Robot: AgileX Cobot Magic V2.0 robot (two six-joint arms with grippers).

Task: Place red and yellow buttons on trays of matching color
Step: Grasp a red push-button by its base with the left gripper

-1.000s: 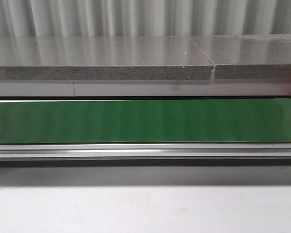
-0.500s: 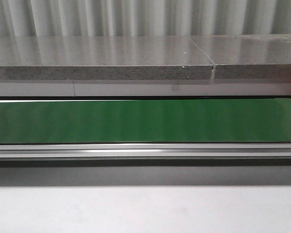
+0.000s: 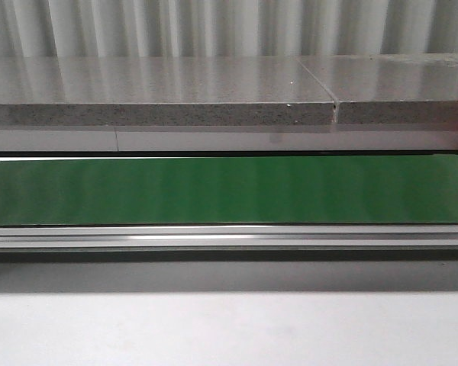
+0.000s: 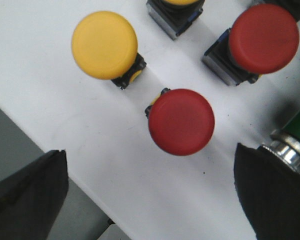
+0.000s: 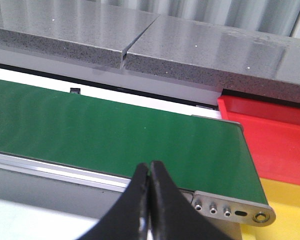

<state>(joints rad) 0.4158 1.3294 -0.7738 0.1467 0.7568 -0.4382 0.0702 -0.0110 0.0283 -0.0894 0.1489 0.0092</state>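
My left gripper has the nearest red button (image 4: 181,122) within its open width, and the button stands clear of its neighbours. I should keep lowering until its base is between the fingers, then close them.
In the left wrist view my left gripper (image 4: 150,195) is open above a white surface (image 4: 90,145), its black fingers (image 4: 27,192) wide apart. A red button (image 4: 181,121) stands just beyond the gap between them. A yellow button (image 4: 104,45) and another red button (image 4: 263,38) stand farther off; one more yellow button (image 4: 176,10) is cut off at the frame edge. In the right wrist view my right gripper (image 5: 150,167) is shut with nothing in it, over the conveyor's near rail. The red tray (image 5: 270,135) and yellow tray (image 5: 285,210) lie past the belt's end. No gripper shows in the front view.
A green conveyor belt (image 3: 229,191) with an aluminium rail (image 3: 229,236) crosses the front view, a grey stone ledge (image 3: 160,95) behind it. The green conveyor belt's end with its metal rail (image 4: 295,145) sits beside my left gripper's finger. The white surface's edge (image 4: 65,172) runs under that gripper.
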